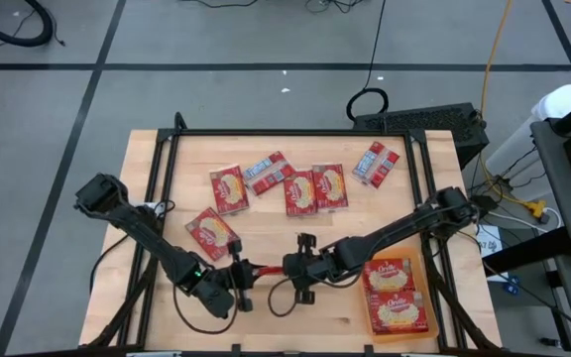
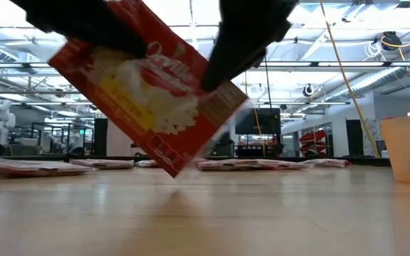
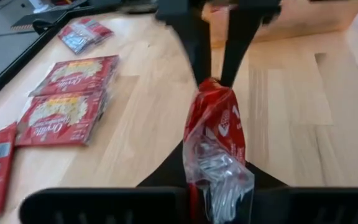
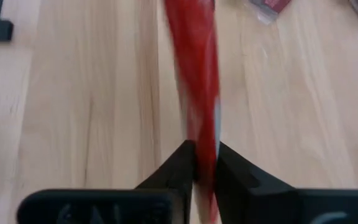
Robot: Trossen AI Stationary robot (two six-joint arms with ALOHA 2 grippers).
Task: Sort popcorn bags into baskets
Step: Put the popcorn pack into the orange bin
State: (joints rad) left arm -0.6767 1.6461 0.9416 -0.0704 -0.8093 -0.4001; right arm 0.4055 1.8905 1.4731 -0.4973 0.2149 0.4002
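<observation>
I should have my left gripper level the popcorn bag (image 2: 151,92) slanting in both grippers and hand it over, as the orange basket (image 1: 399,296) lies behind my right gripper.
One red popcorn bag (image 1: 264,268) hangs in the air over the near middle of the table, held between both grippers. In the low view the bag (image 2: 155,99) is tilted, its yellow-cream picture facing the camera. My left gripper (image 1: 238,281) is shut on its left end, and my right gripper (image 1: 295,268) on its right end. Several more bags (image 1: 300,190) lie flat on the far half of the table, and one bag (image 1: 211,234) lies nearer the left. The orange basket (image 1: 416,260) sits at the near right with two bags (image 1: 395,296) in it. My left gripper (image 3: 219,205) pinches the bag's crumpled silver-lined end (image 3: 224,180) between its two fingers, slanting down from the table's left. The bag is lifted clear of the table. My right gripper (image 4: 205,171) pinches the opposite end (image 4: 202,134), seen edge-on between its fingers (image 4: 182,165), coming steeply down from the right. In the left wrist view the right gripper's fingers (image 3: 197,53) close on the bunched end (image 3: 213,87).
Bare wood (image 1: 295,317) lies under the held bag and toward the near edge. A black frame rail (image 1: 295,132) runs along the table's far side and down both flanks. The basket wall (image 2: 408,146) stands at the right in the low view.
</observation>
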